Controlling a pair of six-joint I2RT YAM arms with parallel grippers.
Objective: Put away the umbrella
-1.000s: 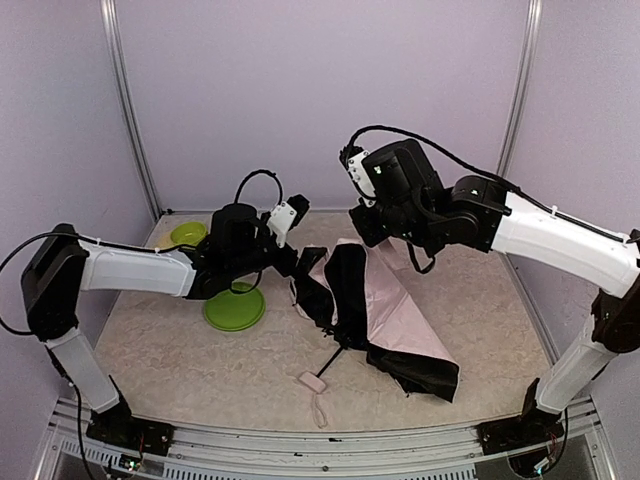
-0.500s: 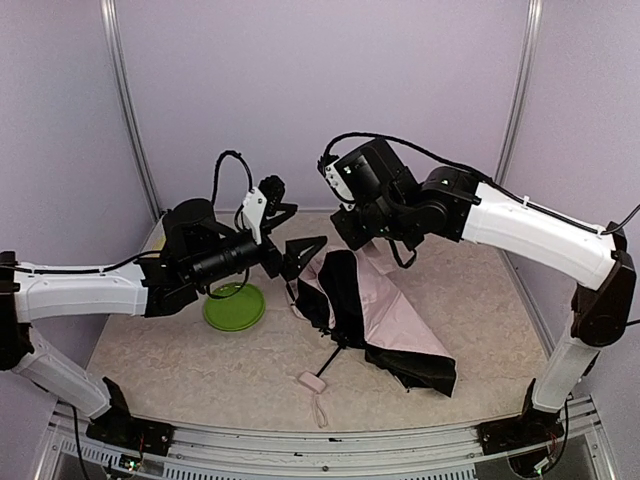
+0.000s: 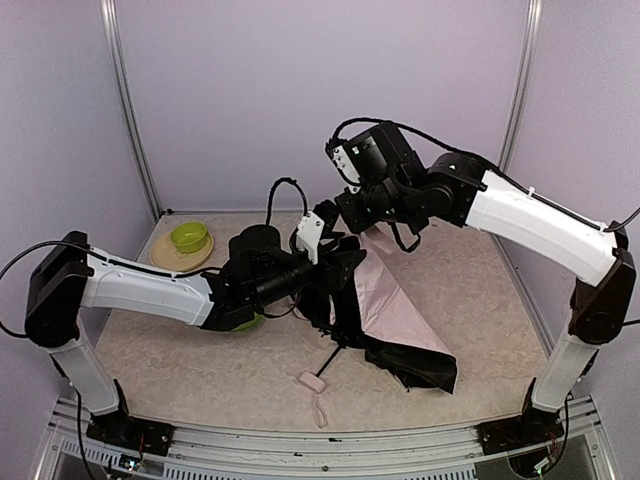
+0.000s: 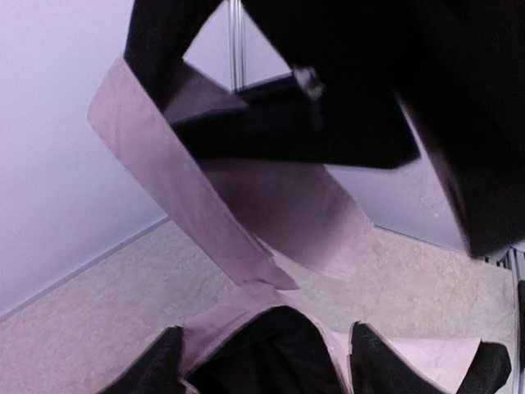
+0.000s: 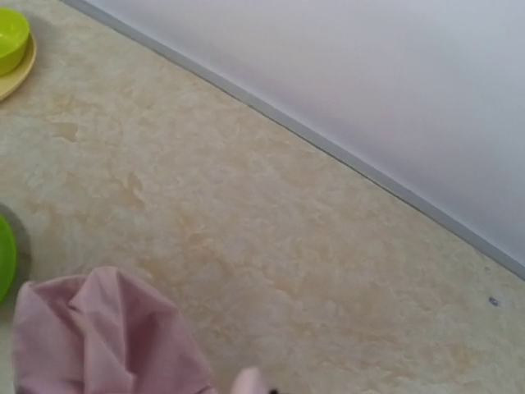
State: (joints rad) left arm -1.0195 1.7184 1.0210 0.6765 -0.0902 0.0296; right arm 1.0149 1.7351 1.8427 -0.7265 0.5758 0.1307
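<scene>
Both my grippers are crowded at the umbrella's back top, and its front corner is spread wide. Next, my right gripper goes to that corner [image 3: 432, 368] and gathers it in.
The umbrella lies half collapsed on the table, with pale pink fabric [image 3: 400, 305], black lining [image 3: 347, 300], a thin black shaft [image 3: 330, 358] and a small pink handle [image 3: 313, 381] with a strap near the front. My left gripper [image 3: 340, 262] is at the umbrella's left upper edge. In the left wrist view its fingers [image 4: 160, 365] stand wide apart around a fold of black lining edged in pink [image 4: 262, 353]. My right gripper [image 3: 365, 218] holds up the pink fabric at the umbrella's back top. Its fingers are out of the right wrist view, which shows pink fabric [image 5: 98, 336] at the bottom left.
A green plate [image 3: 243, 322] is mostly hidden under my left arm; its edge shows in the right wrist view [image 5: 4, 254]. A green bowl [image 3: 188, 236] on a tan plate [image 3: 165, 257] stands at the back left. Walls and metal posts enclose the table.
My left arm has swung right and down from a raised pose, and its gripper is now against the umbrella's left folds. My right gripper has shifted slightly left. The umbrella's left fabric is bunched up.
</scene>
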